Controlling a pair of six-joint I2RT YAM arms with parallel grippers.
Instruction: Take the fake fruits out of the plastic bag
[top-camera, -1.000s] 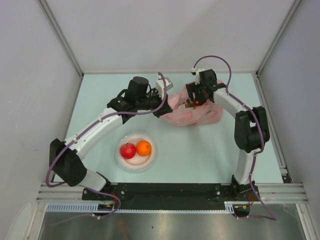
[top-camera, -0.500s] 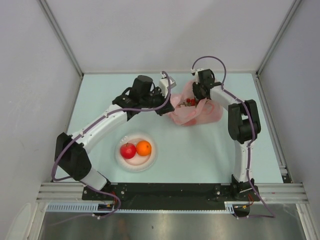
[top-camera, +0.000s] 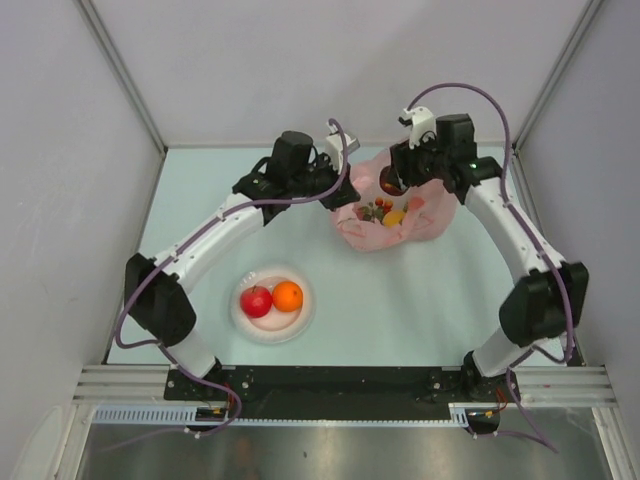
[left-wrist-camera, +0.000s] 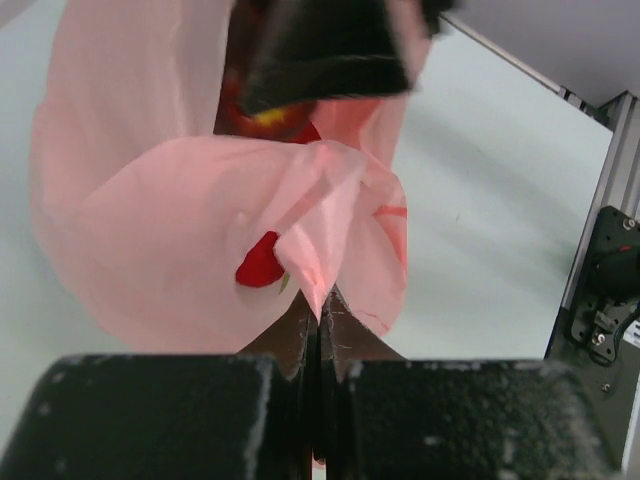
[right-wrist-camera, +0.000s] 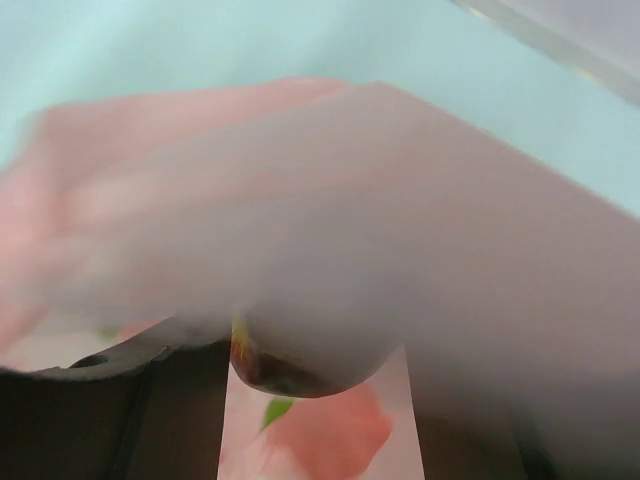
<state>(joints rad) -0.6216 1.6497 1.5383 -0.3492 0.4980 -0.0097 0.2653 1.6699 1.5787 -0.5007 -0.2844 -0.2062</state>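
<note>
Next, my left gripper lets go of the bag's rim (top-camera: 350, 211) and backs away, because the dark round fruit is coming out in my right gripper and the bag needn't be held open for it any more.
The pink plastic bag (top-camera: 420, 222) lies open at the back of the table. My left gripper (top-camera: 345, 196) is shut on a fold of its left rim (left-wrist-camera: 322, 290) and holds it up. My right gripper (top-camera: 392, 183) hangs over the bag's mouth, shut on a dark round fruit (top-camera: 390, 184). That fruit shows low in the right wrist view (right-wrist-camera: 300, 350) between the two fingers, partly covered by a blurred fold of the bag. Red berries (top-camera: 379, 207) and a yellow-orange fruit (top-camera: 395, 217) lie inside the bag. A red apple (top-camera: 256, 301) and an orange ball (top-camera: 288, 296) sit on the white plate (top-camera: 243, 322).
The plate stands at the front left, well away from the bag. The enclosure's back wall and right rail (top-camera: 540, 230) run close behind and beside the bag. The left wrist view shows the right gripper's dark body (left-wrist-camera: 330, 50) above the bag.
My right gripper has come up out of the bag with the dark fruit and its elbow has swung out to the right. My left gripper keeps its hold on the rim, slightly farther back.
</note>
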